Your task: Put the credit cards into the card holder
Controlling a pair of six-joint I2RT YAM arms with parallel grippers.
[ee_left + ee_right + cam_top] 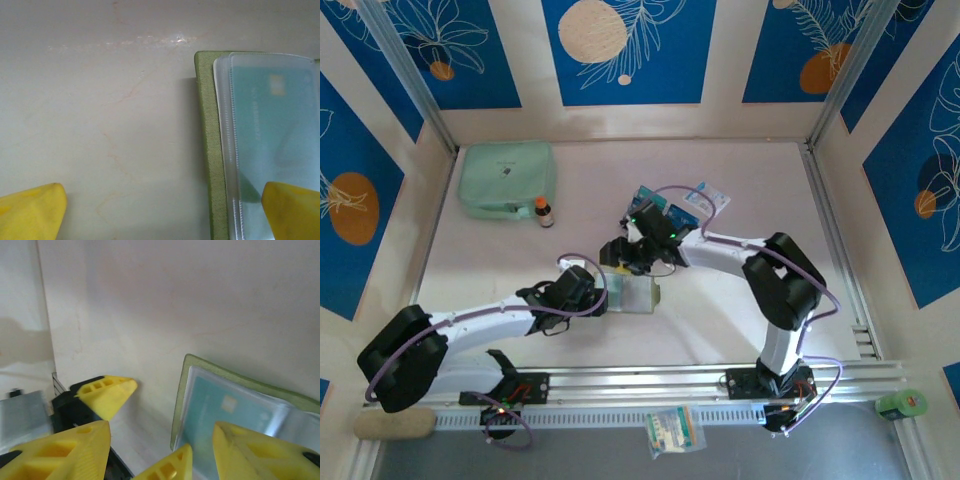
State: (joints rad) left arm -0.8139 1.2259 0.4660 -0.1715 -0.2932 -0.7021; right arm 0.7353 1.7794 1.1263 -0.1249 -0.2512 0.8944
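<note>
The teal card is all the way inside its clear pocket (272, 125), so the robot's right gripper carries on toward the loose cards (648, 194) until it closes on one.
The olive-green card holder (638, 296) lies open on the table between both grippers. In the left wrist view its green edge (205, 130) frames clear pockets, and a teal credit card (272, 115) sits inside the top pocket. My left gripper (162, 212) is open wide, with one fingertip (292, 210) on the pocket and the other on bare table. My right gripper (157, 455) hangs open just above, its right fingertip (255, 450) over the card holder (182, 390) and the pocketed card (225, 407). Loose teal and blue cards (655, 204) lie behind the right wrist, partly hidden.
A white-and-blue packet (708, 198) lies beside the loose cards. A mint-green zip pouch (507, 178) and a small bottle (544, 212) stand at the back left. A small packet (672, 430) and a green roll (902, 404) sit by the front rail.
</note>
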